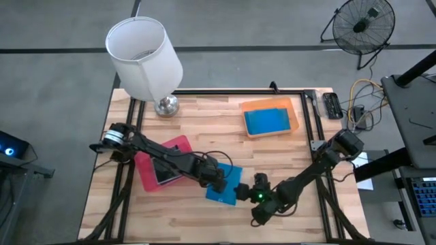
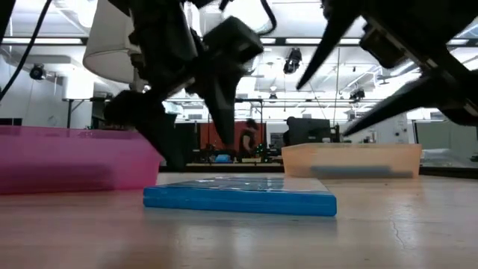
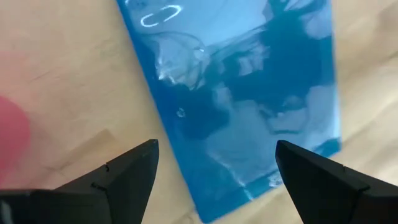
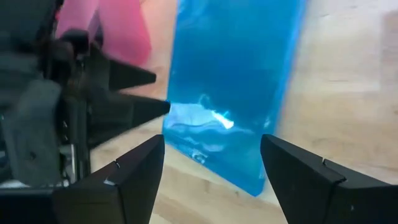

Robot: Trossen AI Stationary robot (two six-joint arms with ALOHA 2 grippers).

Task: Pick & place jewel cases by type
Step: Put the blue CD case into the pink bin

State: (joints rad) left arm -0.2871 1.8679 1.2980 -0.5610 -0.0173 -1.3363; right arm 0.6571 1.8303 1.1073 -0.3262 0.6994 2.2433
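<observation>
The blue jewel case [image 2: 243, 196] is lying flat and loose in front of my right gripper's slanted fingers, so next my left gripper closes and pushes its edge [image 2: 151, 194] that faces the pink tray.
A translucent blue jewel case [image 1: 223, 193] lies flat on the wooden table near its front edge, also seen in the low view [image 2: 239, 196]. My left gripper [image 3: 217, 146] hovers open above it, pointing steeply down, one finger over each side, touching nothing. My right gripper [image 4: 212, 140] is open too and comes in slanting from the right, close to the case's near right corner [image 1: 244, 193]. A dark jewel case [image 1: 165, 171] lies in the pink tray [image 1: 178, 144]. Another blue jewel case [image 1: 267, 121] lies in the orange tray [image 1: 294, 109].
A lamp with a white shade [image 1: 144, 47] stands at the table's far left, its metal base [image 1: 165, 105] behind the pink tray. Both grippers crowd the same spot over the blue case. Bare wood lies at the table's middle, between the two trays.
</observation>
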